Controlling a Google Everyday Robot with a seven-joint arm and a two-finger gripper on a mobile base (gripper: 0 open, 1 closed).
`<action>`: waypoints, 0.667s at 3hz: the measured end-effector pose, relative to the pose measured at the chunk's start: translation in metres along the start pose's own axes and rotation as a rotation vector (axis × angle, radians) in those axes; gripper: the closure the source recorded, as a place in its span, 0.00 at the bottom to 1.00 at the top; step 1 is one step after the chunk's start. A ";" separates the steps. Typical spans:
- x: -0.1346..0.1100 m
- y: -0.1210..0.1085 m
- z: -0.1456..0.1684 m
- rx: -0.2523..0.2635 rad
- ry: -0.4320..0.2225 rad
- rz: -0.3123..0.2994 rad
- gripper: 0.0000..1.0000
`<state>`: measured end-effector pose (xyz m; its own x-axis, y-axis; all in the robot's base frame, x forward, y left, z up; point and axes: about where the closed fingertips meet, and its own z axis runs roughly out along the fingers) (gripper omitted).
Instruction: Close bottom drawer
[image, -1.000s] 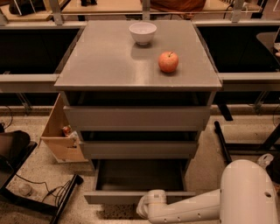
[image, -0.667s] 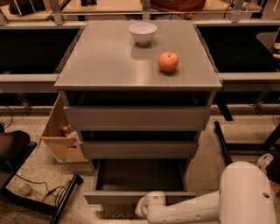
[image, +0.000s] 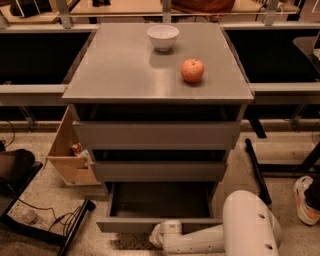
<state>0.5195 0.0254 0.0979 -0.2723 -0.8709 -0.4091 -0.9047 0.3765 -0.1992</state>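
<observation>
My gripper keeps pushing toward the cabinet (image: 162, 183) until the drawer closes, as it rests against the middle of the bottom drawer's front (image: 147, 224) and the tray is empty.
The bottom drawer (image: 160, 200) of the grey cabinet stands pulled out, an empty shallow grey tray with its flat front (image: 125, 225) near the lower edge of the camera view. The two drawers above it are shut. My white arm reaches in from the lower right. My gripper (image: 160, 234) sits just in front of the drawer front, at about its middle, close against it.
A white bowl (image: 163, 36) and a red apple (image: 192, 70) rest on the cabinet top (image: 120, 70). A wooden box (image: 70, 150) stands on the floor at the cabinet's left. Cables and a dark stand (image: 50, 220) lie at lower left. A black frame leg (image: 257, 170) is right.
My gripper has shifted slightly left along the drawer front. The drawer looks as far out as before.
</observation>
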 end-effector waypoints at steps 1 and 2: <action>0.001 -0.002 0.002 0.005 -0.002 0.000 1.00; -0.004 -0.046 0.012 0.090 -0.006 -0.005 1.00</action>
<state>0.5664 0.0153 0.0979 -0.2660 -0.8711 -0.4128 -0.8727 0.3995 -0.2807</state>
